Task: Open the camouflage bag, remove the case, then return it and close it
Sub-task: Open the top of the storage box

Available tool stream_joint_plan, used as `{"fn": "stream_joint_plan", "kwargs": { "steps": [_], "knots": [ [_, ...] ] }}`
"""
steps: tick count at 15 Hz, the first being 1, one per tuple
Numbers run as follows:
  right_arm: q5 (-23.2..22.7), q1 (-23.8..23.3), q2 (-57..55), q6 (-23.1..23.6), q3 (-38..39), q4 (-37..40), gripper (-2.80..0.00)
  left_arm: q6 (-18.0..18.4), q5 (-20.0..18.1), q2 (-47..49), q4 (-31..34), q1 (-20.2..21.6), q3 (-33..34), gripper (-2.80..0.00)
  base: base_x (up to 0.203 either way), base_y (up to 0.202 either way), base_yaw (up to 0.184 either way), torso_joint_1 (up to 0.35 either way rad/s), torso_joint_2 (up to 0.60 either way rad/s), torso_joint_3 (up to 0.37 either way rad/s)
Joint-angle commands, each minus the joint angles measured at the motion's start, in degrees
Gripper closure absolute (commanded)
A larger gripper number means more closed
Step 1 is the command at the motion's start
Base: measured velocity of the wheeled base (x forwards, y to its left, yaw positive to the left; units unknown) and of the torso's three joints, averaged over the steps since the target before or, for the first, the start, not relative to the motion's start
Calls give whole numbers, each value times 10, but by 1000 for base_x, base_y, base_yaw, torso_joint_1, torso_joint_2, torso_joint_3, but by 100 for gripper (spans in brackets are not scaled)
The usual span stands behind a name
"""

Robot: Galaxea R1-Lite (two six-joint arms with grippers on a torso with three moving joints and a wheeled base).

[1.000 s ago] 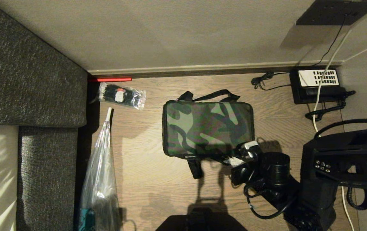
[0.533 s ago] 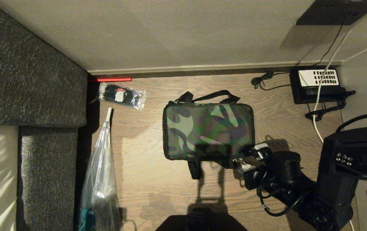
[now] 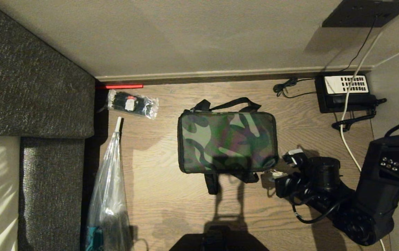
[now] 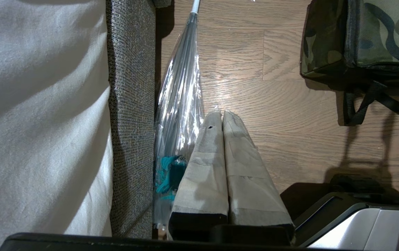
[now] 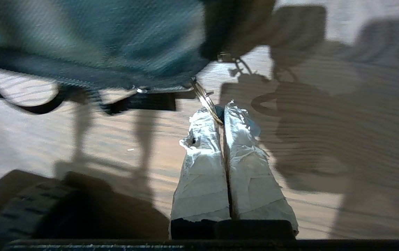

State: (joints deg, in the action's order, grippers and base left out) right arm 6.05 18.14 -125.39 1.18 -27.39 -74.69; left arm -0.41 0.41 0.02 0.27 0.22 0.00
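Note:
Next, I swing the zipper ring around the camouflage bag's near corner (image 3: 272,166) with my right gripper and pull along the side (image 3: 276,136) facing the telephone, because the zipper bends at that corner.
The camouflage bag (image 3: 227,141) lies closed on the wooden floor, lid up, with its black straps at the far and near sides. It also shows in the left wrist view as the camouflage bag (image 4: 377,35) and, blurred, in the right wrist view as the bag (image 5: 115,38). My right gripper (image 3: 275,172) is at the bag's near right corner, shut on the metal zipper ring (image 5: 206,101), which runs from the bag's edge into the right gripper (image 5: 222,111). The case is hidden. My left gripper (image 4: 222,115) hangs parked and shut over bare floor, holding nothing.
A grey upholstered sofa (image 3: 28,87) fills the left. Beside it lie a long clear folded umbrella (image 3: 108,195) and a small clear packet (image 3: 133,104). A black telephone (image 3: 344,92) with cables sits at the far right by the wall. A red stick (image 3: 119,86) lies along the skirting.
My right arm has swung to the right, carrying the shut gripper along the bag's near edge to just past its near right corner. The bag stays closed and in place.

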Motion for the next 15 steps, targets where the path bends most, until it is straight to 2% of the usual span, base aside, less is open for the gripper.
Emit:
{"fn": "stream_joint_plan", "kwargs": {
  "steps": [1, 3, 6, 11, 13, 15],
  "knots": [
    [-10, -28, 7, 21, 1, 1, 0, 0, 0, 0, 0, 0, 2, 0, 0, 0, 0, 0, 0, 0],
    [-32, -44, 9, 32, 0, 0, 0, 0, 0, 0, 0, 0, 2, 0, 0, 0, 0, 0, 0, 0],
    [-48, -48, 28, 31, -2, 0, 0, 0, 0, 0, 0, 0, 2, 0, 0, 0, 0, 0, 0, 0],
    [-104, -49, 64, 36, -31, 1, 0, 0, 0, 0, 0, 0, 2, 0, 0, 0, 0, 0, 0, 0],
    [-124, -49, 62, 70, -27, 3, 0, 0, 0, 0, 0, 0, 2, 0, 0, 0, 0, 0, 0, 0],
    [-123, -52, 63, 94, -19, 15, 0, 0, 0, 0, 0, 0, 2, 0, 0, 0, 0, 0, 0, 0]
  ]
}}
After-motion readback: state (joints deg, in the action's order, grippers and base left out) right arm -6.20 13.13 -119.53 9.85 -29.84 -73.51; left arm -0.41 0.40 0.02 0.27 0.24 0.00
